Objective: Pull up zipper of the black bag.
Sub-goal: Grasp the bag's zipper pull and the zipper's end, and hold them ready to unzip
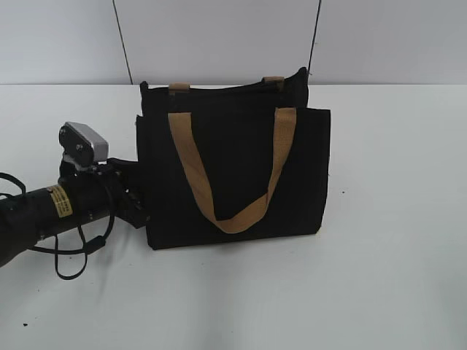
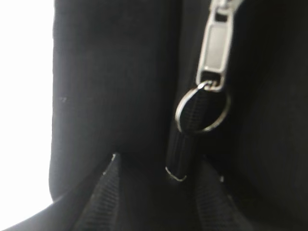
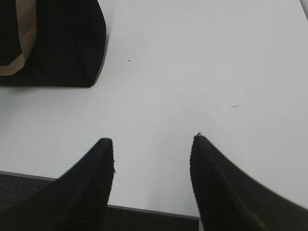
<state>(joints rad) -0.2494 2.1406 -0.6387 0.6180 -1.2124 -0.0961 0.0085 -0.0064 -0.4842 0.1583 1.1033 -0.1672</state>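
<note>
I expect the silver zipper slider (image 2: 215,45) to ride up with the hanging black zip strip (image 2: 184,147) when I lift the strip's end, since the slider sits on it.
The black bag (image 1: 233,175) stands upright on the white table, and one tan handle (image 1: 233,219) hangs down its front. My left gripper (image 1: 137,198) is pressed against the bag's left side. In the left wrist view the silver zipper slider (image 2: 216,48) sits on a black zip strip, with its round ring pull (image 2: 202,111) below it. A black tab (image 2: 180,154), the end of the zip strip, runs down behind the ring. My left gripper (image 2: 162,161) is open, and the tab's end lies between its fingertips. My right gripper (image 3: 153,144) is open and empty over bare table. The bag's corner (image 3: 62,43) shows at the upper left there.
The white table (image 1: 394,277) stretches around the bag. A pale wall with two dark seams (image 1: 121,36) rises behind it. In the right wrist view the table's front edge (image 3: 144,210) runs just under the fingers.
</note>
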